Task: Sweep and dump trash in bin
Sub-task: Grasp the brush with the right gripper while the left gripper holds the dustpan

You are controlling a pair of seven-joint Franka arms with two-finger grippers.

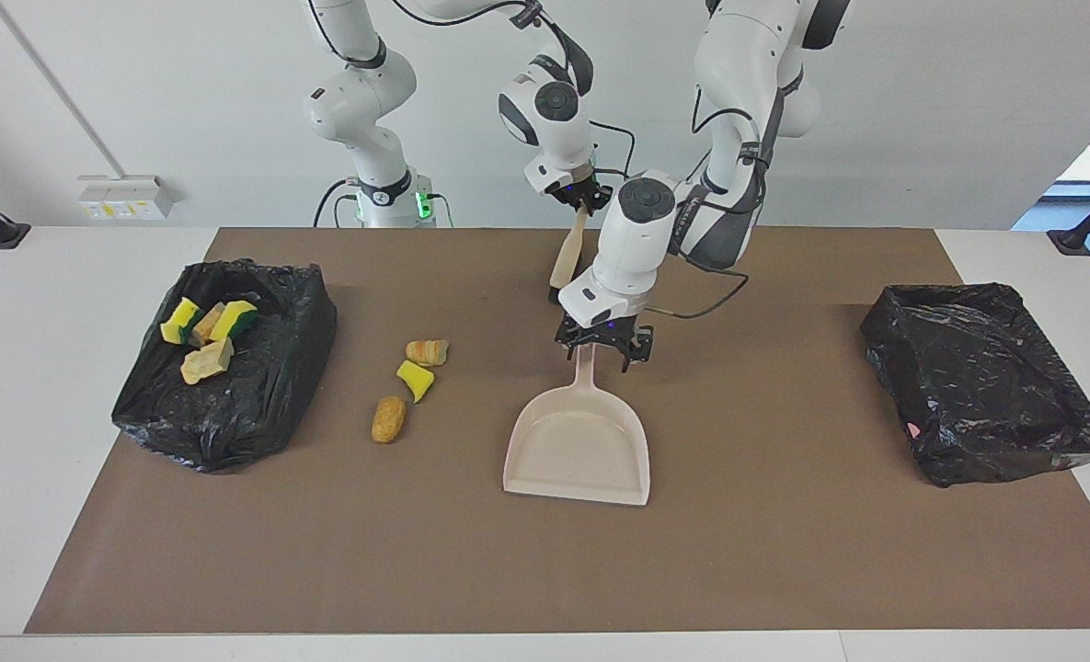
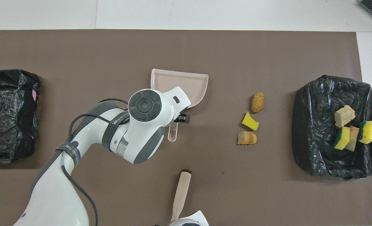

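The dustpan's straight front edge (image 2: pixel 180 72) is open. I therefore expect the loose bits (image 2: pixel 250 121) to all slide out when I tip the dustpan over the bin.
Three bits of trash lie on the brown mat: a striped bread (image 1: pixel 427 351), a yellow sponge piece (image 1: pixel 414 379) and a brown nugget (image 1: pixel 388 419). Several more bits (image 1: pixel 204 336) sit in the black-lined bin (image 1: pixel 232 405) at the right arm's end. The beige dustpan (image 1: pixel 579 446) lies flat mid-mat, handle toward the robots. My left gripper (image 1: pixel 602 354) is low over that handle (image 2: pixel 172 135), open, a finger on either side. My right gripper (image 1: pixel 584 198) is shut on the beige brush (image 1: pixel 565 253), which hangs tilted with its bristles near the mat.
A second black-lined bin (image 1: pixel 986 386) stands at the left arm's end of the table. From above, the left arm's wrist covers part of the dustpan (image 2: pixel 186 83). The loose bits lie between the dustpan and the bin holding trash (image 2: pixel 314 131).
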